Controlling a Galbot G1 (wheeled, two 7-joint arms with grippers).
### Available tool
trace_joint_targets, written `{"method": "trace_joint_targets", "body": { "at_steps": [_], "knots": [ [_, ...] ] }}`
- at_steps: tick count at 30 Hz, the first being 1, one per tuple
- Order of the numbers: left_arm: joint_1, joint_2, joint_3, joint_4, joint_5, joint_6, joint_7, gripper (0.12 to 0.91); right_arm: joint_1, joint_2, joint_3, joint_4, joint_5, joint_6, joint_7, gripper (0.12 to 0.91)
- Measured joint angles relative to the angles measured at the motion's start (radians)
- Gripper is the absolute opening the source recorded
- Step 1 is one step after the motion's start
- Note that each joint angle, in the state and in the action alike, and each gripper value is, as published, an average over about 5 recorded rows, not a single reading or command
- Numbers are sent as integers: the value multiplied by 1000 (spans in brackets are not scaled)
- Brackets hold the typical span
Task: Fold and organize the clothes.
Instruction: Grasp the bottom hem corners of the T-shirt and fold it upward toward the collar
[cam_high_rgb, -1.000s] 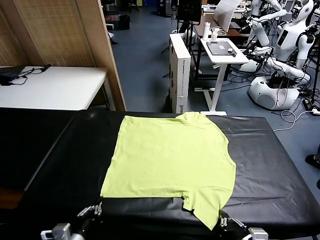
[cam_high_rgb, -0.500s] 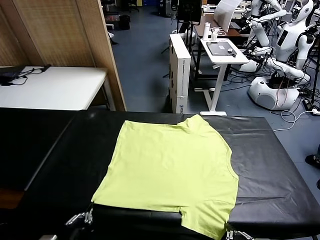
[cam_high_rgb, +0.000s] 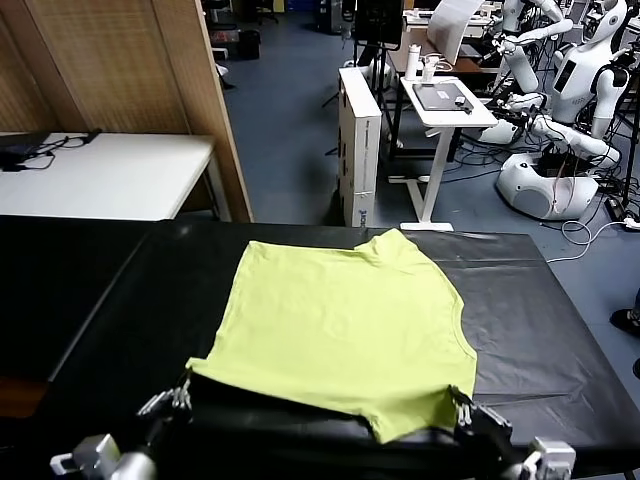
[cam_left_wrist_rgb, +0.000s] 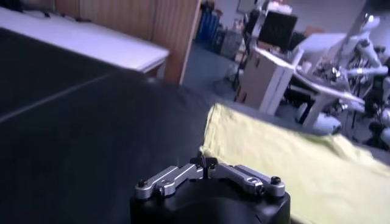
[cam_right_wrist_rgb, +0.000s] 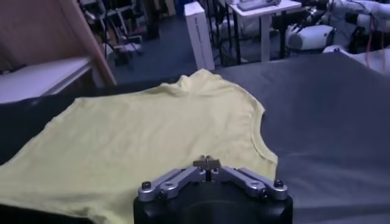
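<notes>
The T-shirt's lifted near side (cam_high_rgb: 285, 392) stretches from one gripper to the other, so the robot's left gripper should go on carrying the hem's corner over the flat T-shirt (cam_high_rgb: 236, 318) until the corner rests there.
The lime yellow-green T-shirt (cam_high_rgb: 340, 310) lies plain side up on the black table (cam_high_rgb: 100, 300), neck at the right. Its near side edge is lifted off the table. My left gripper (cam_high_rgb: 180, 397) is shut on the near left hem corner, which also shows in the left wrist view (cam_left_wrist_rgb: 207, 163) with the T-shirt (cam_left_wrist_rgb: 292, 164) stretching away from it. My right gripper (cam_high_rgb: 461, 403) is shut on the near right edge by the sleeve. The right wrist view shows that gripper (cam_right_wrist_rgb: 207, 161) over the T-shirt (cam_right_wrist_rgb: 152, 134).
A white table (cam_high_rgb: 100, 170) and a wooden partition (cam_high_rgb: 130, 60) stand behind at the left. A white cabinet (cam_high_rgb: 360, 140), a white desk (cam_high_rgb: 445, 100) and parked robots (cam_high_rgb: 560, 100) stand beyond the far edge. Black table surface lies bare on both sides of the shirt.
Both grippers dipped toward the table's near edge, then rose and moved toward the far side with the side edge. The near side edge is now raised and carried slightly over the shirt.
</notes>
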Motion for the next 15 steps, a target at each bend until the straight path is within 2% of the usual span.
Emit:
{"method": "trace_joint_targets", "body": {
  "at_steps": [6,15],
  "knots": [
    [-71,20,21,64,12,1,1,144,138,-32,-45,-106,1,5,0,140],
    [-159,47,56,169,33,-1,4,144,279,-36,-130,-209,-19,7,4,140]
  ]
}}
